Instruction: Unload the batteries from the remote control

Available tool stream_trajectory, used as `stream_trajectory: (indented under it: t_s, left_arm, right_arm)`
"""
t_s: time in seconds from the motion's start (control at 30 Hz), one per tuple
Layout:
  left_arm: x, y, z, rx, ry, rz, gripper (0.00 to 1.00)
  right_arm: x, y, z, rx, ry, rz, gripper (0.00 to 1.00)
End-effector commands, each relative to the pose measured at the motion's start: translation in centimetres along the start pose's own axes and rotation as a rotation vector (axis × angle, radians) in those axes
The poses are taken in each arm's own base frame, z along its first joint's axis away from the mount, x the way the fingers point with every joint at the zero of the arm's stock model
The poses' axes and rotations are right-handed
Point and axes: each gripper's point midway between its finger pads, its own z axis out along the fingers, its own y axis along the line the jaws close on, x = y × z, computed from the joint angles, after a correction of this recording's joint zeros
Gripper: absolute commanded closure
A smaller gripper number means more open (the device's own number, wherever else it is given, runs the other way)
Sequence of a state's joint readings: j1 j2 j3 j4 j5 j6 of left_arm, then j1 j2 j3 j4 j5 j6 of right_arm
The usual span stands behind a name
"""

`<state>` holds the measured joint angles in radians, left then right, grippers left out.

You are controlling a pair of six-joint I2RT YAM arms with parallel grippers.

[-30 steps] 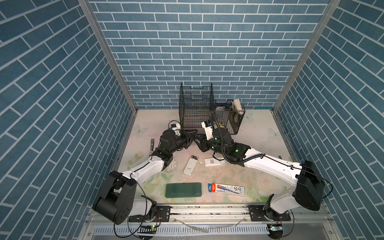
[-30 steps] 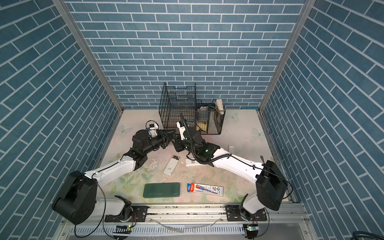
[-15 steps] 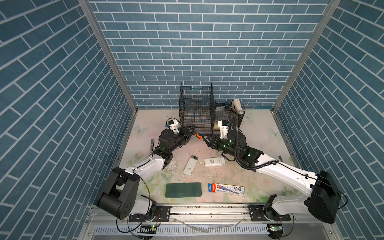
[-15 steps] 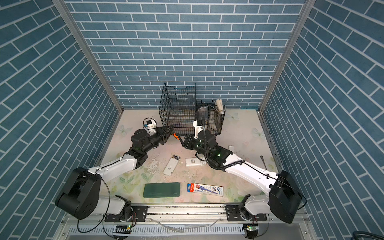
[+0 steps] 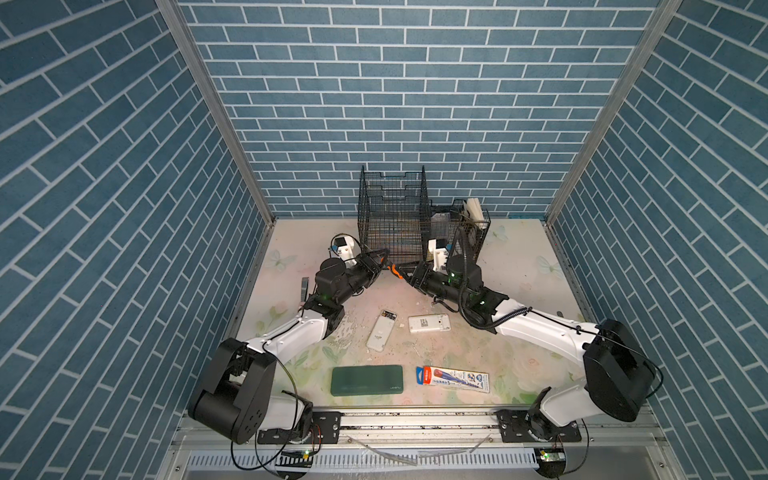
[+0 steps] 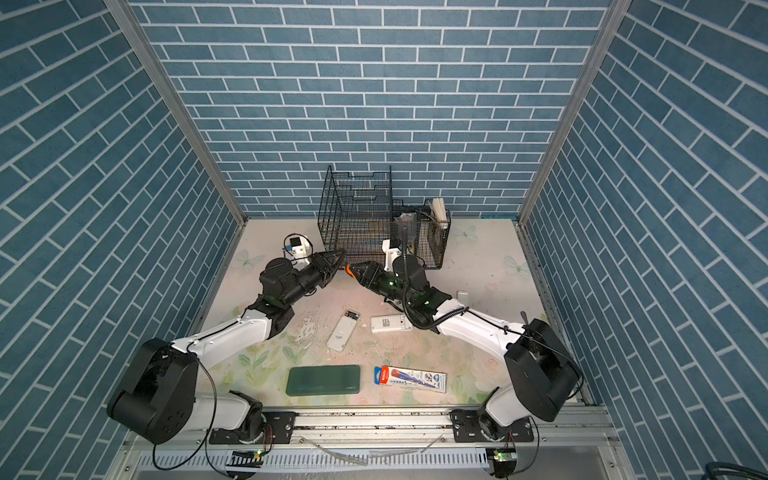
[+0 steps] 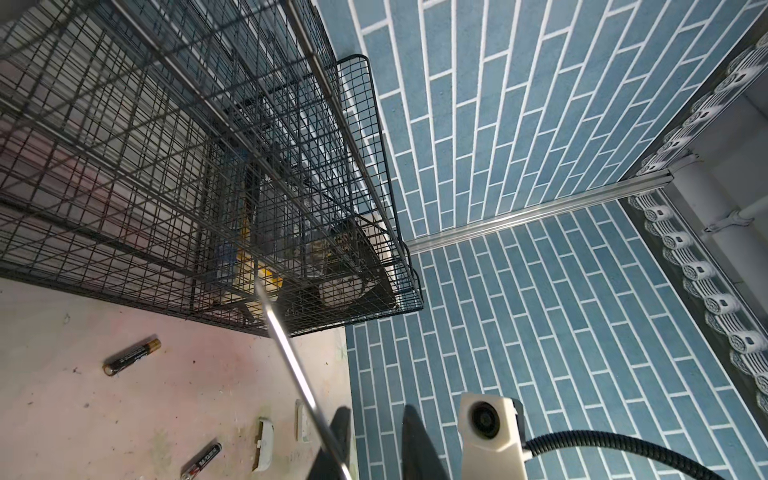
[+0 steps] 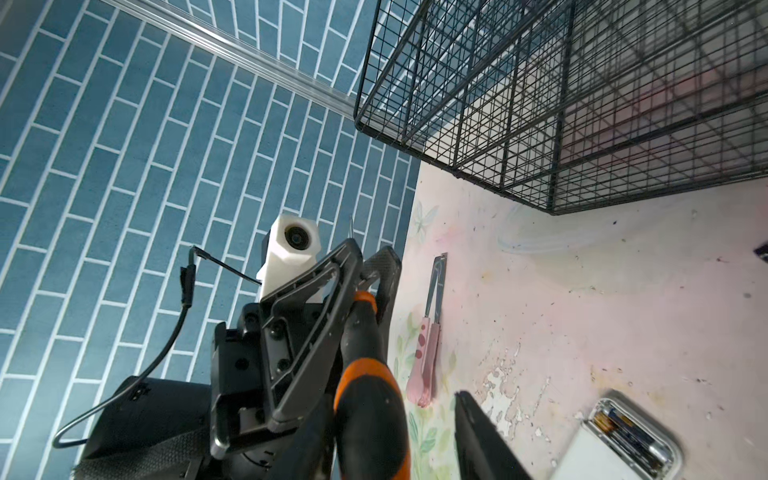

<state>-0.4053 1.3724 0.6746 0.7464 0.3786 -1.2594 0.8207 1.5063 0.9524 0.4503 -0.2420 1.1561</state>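
The screwdriver's handle (image 8: 369, 408) is resting against one finger of my open right gripper, so I need to close squarely around the handle (image 5: 396, 272) before my left gripper lets go of the screwdriver's neck.
An orange-and-black screwdriver (image 5: 392, 271) spans the gap between my two grippers in front of the wire rack. My left gripper (image 5: 379, 261) is shut on its neck, and the bare shaft (image 7: 291, 353) sticks out past the fingers. The handle (image 8: 370, 411) lies between the fingers of my right gripper (image 5: 409, 277), which is open, with a gap to one finger (image 8: 478, 436). A white remote control (image 5: 381, 330) lies face down, and batteries (image 8: 627, 432) sit in its open compartment. Two loose batteries (image 7: 132, 356) (image 7: 201, 460) lie on the table.
A second white remote (image 5: 429, 323) lies beside the first. The tall wire rack (image 5: 392, 220) and a wire basket (image 5: 473, 232) stand at the back. A green case (image 5: 368, 379) and a printed box (image 5: 453, 378) lie near the front edge, pink tweezers (image 8: 428, 332) at the left, white covers (image 7: 264, 444) on the right.
Both grippers have drifted a little back toward the rack while staying together at the screwdriver. The right arm's elbow swung outward and came back.
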Motion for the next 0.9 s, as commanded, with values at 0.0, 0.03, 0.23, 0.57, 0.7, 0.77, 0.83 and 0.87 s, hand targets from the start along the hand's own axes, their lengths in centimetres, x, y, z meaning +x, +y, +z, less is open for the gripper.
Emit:
stream_trajectory:
  t_s: [0.0, 0.03, 0.23, 0.57, 0.7, 0.77, 0.83, 0.87]
  left_arm:
    - [-0.4, -1.5, -0.1, 0.037, -0.014, 0.035, 1.0]
    - [-0.3, -1.5, -0.1, 0.036, -0.011, 0.036, 1.0]
    - [0.2, -1.5, 0.0, 0.036, 0.001, 0.042, 1.0]
    - [0.9, -1.5, -0.4, 0.04, 0.018, 0.041, 1.0]
    - [1.1, -1.5, -0.6, 0.031, 0.024, 0.051, 1.0]
    - [1.0, -1.5, -0.7, 0.027, 0.022, 0.057, 1.0]
    - [0.9, -1.5, -1.0, 0.024, 0.017, 0.063, 0.89]
    - [0.8, -1.4, -1.2, 0.015, 0.014, 0.069, 0.78]
  right_arm:
    - [-1.0, 2.5, 0.7, -0.078, -0.003, 0.015, 0.54]
    - [-0.9, 2.5, 0.9, -0.08, 0.001, 0.014, 0.54]
    - [-1.0, 2.6, 1.8, -0.09, 0.01, 0.021, 0.57]
    - [-1.2, 2.1, 2.3, -0.068, 0.0, 0.008, 0.8]
    - [-1.2, 1.7, 2.2, -0.056, -0.007, 0.006, 0.99]
    - [-1.1, 1.6, 2.1, -0.053, -0.005, 0.003, 1.0]
    - [-1.0, 1.5, 1.7, -0.046, -0.007, 0.0, 1.0]
    - [-1.0, 1.4, 1.4, -0.041, -0.008, -0.006, 1.0]
